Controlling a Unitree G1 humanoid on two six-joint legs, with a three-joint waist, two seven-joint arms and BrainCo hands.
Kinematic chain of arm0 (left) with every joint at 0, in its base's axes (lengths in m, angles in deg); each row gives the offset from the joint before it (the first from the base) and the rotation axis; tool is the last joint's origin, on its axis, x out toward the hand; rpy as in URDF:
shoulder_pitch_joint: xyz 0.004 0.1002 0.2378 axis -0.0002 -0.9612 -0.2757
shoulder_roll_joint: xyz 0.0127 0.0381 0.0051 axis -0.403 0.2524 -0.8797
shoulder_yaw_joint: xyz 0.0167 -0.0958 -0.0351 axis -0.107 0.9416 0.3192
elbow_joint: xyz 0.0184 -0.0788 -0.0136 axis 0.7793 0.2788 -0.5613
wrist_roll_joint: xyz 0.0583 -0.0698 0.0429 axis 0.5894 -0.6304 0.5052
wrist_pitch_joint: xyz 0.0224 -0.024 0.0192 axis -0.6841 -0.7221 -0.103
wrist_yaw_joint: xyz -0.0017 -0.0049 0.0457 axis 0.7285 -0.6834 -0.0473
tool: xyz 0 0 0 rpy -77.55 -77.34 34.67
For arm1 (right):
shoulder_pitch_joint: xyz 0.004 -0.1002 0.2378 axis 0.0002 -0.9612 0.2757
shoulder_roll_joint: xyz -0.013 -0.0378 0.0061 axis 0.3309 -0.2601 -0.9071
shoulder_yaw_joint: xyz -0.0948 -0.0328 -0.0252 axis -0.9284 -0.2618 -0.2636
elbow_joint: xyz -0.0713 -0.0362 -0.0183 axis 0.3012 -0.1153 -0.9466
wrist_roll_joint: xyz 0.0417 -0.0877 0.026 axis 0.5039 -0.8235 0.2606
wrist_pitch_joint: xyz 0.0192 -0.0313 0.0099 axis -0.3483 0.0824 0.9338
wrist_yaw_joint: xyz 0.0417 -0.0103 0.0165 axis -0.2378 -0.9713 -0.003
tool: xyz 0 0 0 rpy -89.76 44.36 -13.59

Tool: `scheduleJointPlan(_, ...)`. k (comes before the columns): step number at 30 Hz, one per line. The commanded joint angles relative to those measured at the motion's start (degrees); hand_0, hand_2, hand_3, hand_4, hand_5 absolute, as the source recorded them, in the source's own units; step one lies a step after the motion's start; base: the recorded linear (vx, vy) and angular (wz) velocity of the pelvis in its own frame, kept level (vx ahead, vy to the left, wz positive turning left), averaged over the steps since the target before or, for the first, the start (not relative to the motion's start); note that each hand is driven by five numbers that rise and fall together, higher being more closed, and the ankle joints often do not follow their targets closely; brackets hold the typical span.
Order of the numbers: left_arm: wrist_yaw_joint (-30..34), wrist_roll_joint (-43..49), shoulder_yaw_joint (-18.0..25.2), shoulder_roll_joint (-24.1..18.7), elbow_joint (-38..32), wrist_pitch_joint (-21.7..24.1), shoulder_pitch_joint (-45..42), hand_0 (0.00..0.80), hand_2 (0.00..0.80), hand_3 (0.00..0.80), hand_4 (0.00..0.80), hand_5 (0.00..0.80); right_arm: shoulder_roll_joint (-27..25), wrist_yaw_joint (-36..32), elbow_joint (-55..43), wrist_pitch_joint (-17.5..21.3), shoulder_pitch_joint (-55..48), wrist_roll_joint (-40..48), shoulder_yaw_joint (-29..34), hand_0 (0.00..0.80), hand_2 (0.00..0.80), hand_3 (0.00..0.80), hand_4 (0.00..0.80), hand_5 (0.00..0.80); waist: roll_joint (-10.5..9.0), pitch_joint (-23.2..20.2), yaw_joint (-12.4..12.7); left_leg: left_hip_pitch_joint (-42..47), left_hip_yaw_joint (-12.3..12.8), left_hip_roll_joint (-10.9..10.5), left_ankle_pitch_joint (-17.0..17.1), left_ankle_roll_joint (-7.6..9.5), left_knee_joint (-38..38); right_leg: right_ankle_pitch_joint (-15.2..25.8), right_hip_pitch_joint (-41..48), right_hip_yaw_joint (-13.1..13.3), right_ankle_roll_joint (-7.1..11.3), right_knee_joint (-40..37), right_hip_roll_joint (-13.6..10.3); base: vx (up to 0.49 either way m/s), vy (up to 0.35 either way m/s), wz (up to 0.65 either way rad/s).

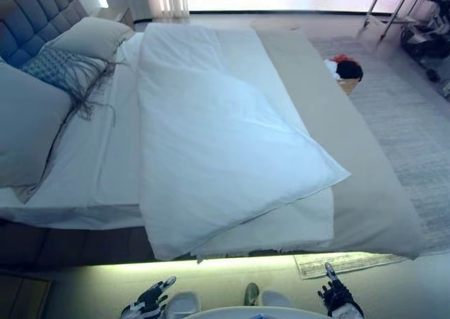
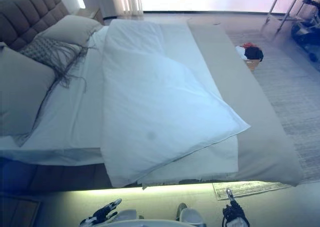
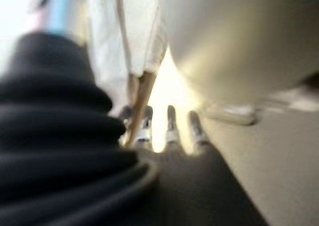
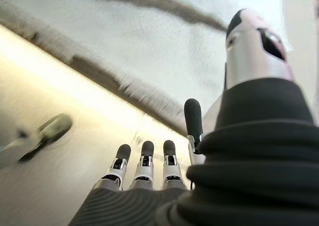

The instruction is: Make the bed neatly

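The duvet's corner [image 1: 337, 174] is lying loose across the white layer, so I expect the duvet's fold [image 1: 246, 150] to slide back and leave that layer flat when I pull it.
A white duvet [image 1: 225, 143] lies folded lengthwise down the middle of the bed, one corner sticking out to the right over a beige cover [image 1: 351, 164]. The white sheet [image 1: 105, 157] shows bare on the headboard side. Pillows [image 1: 28, 122] and a fringed blue cushion [image 1: 60, 69] sit at the left by the grey padded headboard [image 1: 31, 17]. My left hand [image 1: 149, 303] hangs low in front of the bed's near edge, fingers straight, holding nothing. Low at the right, my right hand [image 1: 337, 296] is open too, its fingers [image 4: 144, 164] straight and apart from the bedding.
A grey rug [image 1: 408, 122] covers the floor right of the bed. On it lies a red, white and black bundle [image 1: 344, 68]. Metal-legged furniture [image 1: 415, 17] stands at the far right. A lit strip [image 1: 211, 263] glows under the bed's near edge.
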Motion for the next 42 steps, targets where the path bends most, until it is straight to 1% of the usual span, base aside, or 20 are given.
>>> scheduleJointPlan(1, 2.3, -1.0, -2.4, 1.5, -2.1, 3.2, 5.7, 0.0, 0.0, 0.0, 0.0, 0.0, -1.3, -4.4, -1.3, 5.3, 5.2, 10.0, 1.6, 0.0, 0.0, 0.0, 0.0, 0.0, 0.16, 3.2, 0.9, -0.3, 0.5, 3.6, 14.1, -0.72, -9.7, 0.0, -1.8, 1.9, 4.6, 4.6, -4.6, -0.051, 0.176, -0.08)
scheduleJointPlan(2, 2.5, -0.9, -2.7, 1.6, -2.0, 3.8, 6.4, 0.0, 0.0, 0.0, 0.0, 0.0, -1.2, -4.7, -1.7, 6.2, 6.0, 11.2, 1.5, 0.0, 0.0, 0.0, 0.0, 0.0, 0.37, 3.6, 1.0, -1.1, 0.0, 2.6, 13.1, -0.17, -8.9, -0.6, -2.5, 1.8, 4.82, 5.6, -5.3, -0.093, 0.171, -0.08)
scheduleJointPlan(3, 2.4, 0.2, -3.3, 1.4, -2.3, 4.2, 7.5, 0.0, 0.0, 0.0, 0.0, 0.0, -1.2, -4.9, -2.5, 7.1, 7.1, 12.0, 1.8, 0.0, 0.0, 0.0, 0.0, 0.0, 0.66, 4.3, 0.8, -2.3, 0.3, 2.3, 12.0, -0.07, -7.7, -1.0, -4.3, 1.6, 5.35, 7.5, -6.5, -0.148, 0.165, -0.09)
scheduleJointPlan(4, 2.4, -0.1, -4.2, 0.6, -2.9, 4.4, 8.7, 0.0, 0.0, 0.0, 0.0, 0.0, -1.8, -4.8, -3.1, 7.5, 8.2, 12.1, 1.9, 0.0, 0.0, 0.0, 0.0, 0.0, 0.96, 5.2, 0.5, -3.6, 0.5, 1.9, 11.3, -0.31, -5.7, -0.4, -6.7, 1.7, 6.19, 9.2, -8.1, -0.15, 0.181, -0.1)
scheduleJointPlan(5, 2.5, -1.6, -4.7, 0.1, -3.0, 4.3, 9.8, 0.0, 0.0, 0.0, 0.0, 0.0, -2.7, -3.9, -3.0, 7.9, 9.3, 11.5, 2.1, 0.0, 0.0, 0.0, 0.0, 0.0, 1.17, 5.6, 0.8, -5.4, -0.5, 1.1, 10.6, -0.43, -4.1, -0.1, -8.8, 1.9, 6.93, 10.9, -9.3, -0.11, 0.133, -0.15)
scheduleJointPlan(6, 2.4, -2.6, -4.8, -0.3, -3.3, 4.2, 10.3, 0.0, 0.0, 0.0, 0.0, 0.0, -3.4, -3.7, -2.9, 8.0, 10.2, 10.9, 2.4, 0.0, 0.0, 0.0, 0.0, 0.0, 1.26, 5.9, 1.0, -6.4, -1.0, 0.7, 10.2, -0.4, -3.1, 0.2, -9.8, 1.9, 7.46, 11.6, -10.0, -0.019, 0.072, -0.05)
scheduleJointPlan(7, 1.9, -3.2, -4.8, -0.9, -4.2, 3.4, 10.8, 0.0, 0.0, 0.0, 0.0, 0.0, -4.4, -4.0, -2.8, 7.1, 11.1, 10.8, 2.8, 0.0, 0.0, 0.0, 0.0, 0.0, 1.21, 6.4, 1.1, -7.4, -1.1, 0.5, 9.5, -0.36, -1.6, 0.4, -10.4, 1.9, 7.96, 12.0, -10.6, 0.019, 0.015, 0.15)
scheduleJointPlan(9, 0.8, -4.7, -5.4, -2.0, -6.0, 2.1, 11.1, 0.0, 0.0, 0.0, 0.0, 0.0, -5.6, -4.1, -3.4, 5.9, 13.0, 11.7, 2.9, 0.0, 0.0, 0.0, 0.0, 0.0, 1.08, 7.2, 1.5, -9.5, -1.6, 0.3, 8.2, -0.36, 1.3, 0.7, -11.7, 2.3, 8.47, 12.6, -11.1, 0.012, -0.031, 0.27)
scheduleJointPlan(12, -0.1, -7.0, -6.1, -3.3, -7.5, 1.4, 12.1, 0.0, 0.0, 0.0, 0.0, 0.0, -7.3, -4.2, -4.2, 3.9, 16.8, 13.7, 2.3, 0.0, 0.0, 0.0, 0.0, 0.0, 0.94, 9.1, 1.8, -13.6, -2.6, 0.5, 6.7, -0.84, 5.3, 0.4, -14.8, 3.4, 8.68, 14.6, -11.5, -0.043, -0.059, 0.05)
scheduleJointPlan(14, 0.4, -8.8, -6.2, -3.8, -8.1, 1.8, 12.1, 0.0, 0.0, 0.0, 0.0, 0.0, -8.7, -4.9, -4.7, 1.4, 19.4, 14.6, 2.0, 0.0, 0.0, 0.0, 0.0, 0.0, 1.13, 10.7, 2.4, -16.3, -3.5, 0.4, 5.9, -1.08, 7.7, -0.1, -17.0, 3.9, 8.43, 16.6, -11.6, -0.013, -0.025, 0.05)
scheduleJointPlan(15, 0.5, -9.2, -6.2, -3.9, -8.4, 2.0, 12.2, 0.0, 0.0, 0.0, 0.0, 0.0, -9.2, -5.3, -4.8, 1.1, 20.2, 15.0, 1.8, 0.0, 0.0, 0.0, 0.0, 0.0, 1.25, 11.0, 2.5, -17.4, -3.9, 0.3, 5.6, -1.07, 8.6, -0.4, -18.1, 4.2, 8.38, 17.5, -11.7, -0.042, 0.009, 0.1)
scheduleJointPlan(19, 1.1, -13.7, -6.1, -4.5, -11.4, 3.8, 12.5, 0.0, 0.0, 0.0, 0.0, 0.0, -12.3, -6.8, -5.1, 0.7, 24.3, 13.8, 1.3, 0.0, 0.0, 0.0, 0.0, 0.0, 1.99, 13.8, 3.8, -23.6, -5.4, -1.2, 4.9, -0.73, 11.2, -1.2, -24.5, 5.1, 8.17, 21.4, -11.7, -0.075, 0.004, 0.04)
scheduleJointPlan(22, 1.7, -14.6, -6.6, -5.1, -15.2, 4.6, 12.8, 0.0, 0.0, 0.0, 0.0, 0.0, -15.1, -4.5, -5.2, -0.5, 27.2, 11.1, 1.0, 0.0, 0.0, 0.0, 0.0, 0.0, 2.33, 15.4, 4.7, -27.4, -6.2, -1.9, 5.0, -0.45, 12.1, -1.2, -28.8, 5.3, 8.51, 23.3, -11.7, -0.108, -0.002, 0.03)
scheduleJointPlan(26, 2.4, -17.6, -8.4, -6.1, -22.1, 5.3, 13.2, 0.0, 0.0, 0.0, 0.0, 0.0, -18.6, -3.3, -5.1, -3.9, 30.1, 9.1, -0.3, 0.0, 0.0, 0.0, 0.0, 0.0, 3.34, 17.3, 5.7, -31.5, -7.1, -2.3, 4.4, -0.09, 13.9, -1.6, -33.4, 5.3, 8.56, 25.9, -12.0, -0.087, 0.006, 0.1)
scheduleJointPlan(27, 1.9, -18.7, -9.1, -6.6, -25.1, 5.3, 13.7, 0.0, 0.0, 0.0, 0.0, 0.0, -19.4, -2.3, -5.1, -4.6, 31.2, 8.5, -0.7, 0.0, 0.0, 0.0, 0.0, 0.0, 3.56, 18.0, 6.0, -32.9, -7.2, -2.4, 4.4, 0.15, 14.2, -1.5, -34.8, 5.1, 8.52, 26.4, -12.1, -0.1, -0.025, 0.11)
scheduleJointPlan(32, 0.2, -21.6, -11.7, -8.2, -32.1, 6.0, 15.0, 0.0, 0.0, 0.0, 0.0, 0.0, -21.2, -0.9, -5.3, -4.7, 34.5, 9.1, -1.6, 0.0, 0.0, 0.0, 0.0, 0.0, 4.16, 20.1, 6.7, -36.5, -7.9, -2.7, 4.5, 0.7, 15.0, -1.1, -38.3, 4.6, 8.42, 27.7, -12.2, -0.076, -0.035, 0.05)
scheduleJointPlan(34, 0.4, -23.3, -12.7, -9.3, -34.8, 6.6, 15.4, 0.0, 0.0, 0.0, 0.0, 0.0, -22.5, -0.6, -5.7, -4.6, 36.2, 9.6, -2.4, 0.0, 0.0, 0.0, 0.0, 0.0, 4.45, 20.6, 7.0, -37.8, -7.8, -3.2, 4.9, 1.09, 14.6, -0.6, -39.6, 4.2, 8.31, 27.5, -12.1, -0.061, -0.04, 0.05)
scheduleJointPlan(35, 0.4, -24.0, -13.0, -9.7, -36.0, 6.8, 15.4, 0.0, 0.0, 0.0, 0.0, 0.0, -23.1, -0.6, -5.9, -4.5, 36.8, 9.6, -2.7, 0.0, 0.0, 0.0, 0.0, 0.0, 4.62, 20.6, 7.1, -38.6, -7.8, -3.8, 4.6, 1.43, 15.1, -0.4, -40.3, 4.0, 8.27, 27.5, -12.2, -0.051, -0.034, 0.01)
scheduleJointPlan(39, -0.2, -25.6, -14.0, -10.8, -40.0, 6.9, 14.9, 0.0, 0.0, 0.0, 0.0, 0.0, -25.3, -0.6, -6.3, -4.1, 39.2, 10.1, -3.3, 0.0, 0.0, 0.0, 0.0, 0.0, 5.23, 20.6, 7.7, -41.0, -8.4, -4.5, 5.1, 1.83, 15.3, -0.3, -42.5, 3.9, 8.15, 28.4, -12.3, -0.013, -0.007, 0.01)
scheduleJointPlan(42, -1.1, -26.9, -15.5, -11.7, -43.4, 7.7, 14.6, 0.0, 0.0, 0.0, 0.0, 0.0, -26.8, -0.1, -7.3, -4.3, 41.7, 10.7, -4.4, 0.0, 0.0, 0.0, 0.0, 0.0, 5.27, 20.6, 8.3, -42.6, -9.3, -4.8, 6.0, 2.06, 14.5, -0.4, -44.0, 3.7, 7.87, 28.7, -11.6, 0.0, 0.0, 0.0)
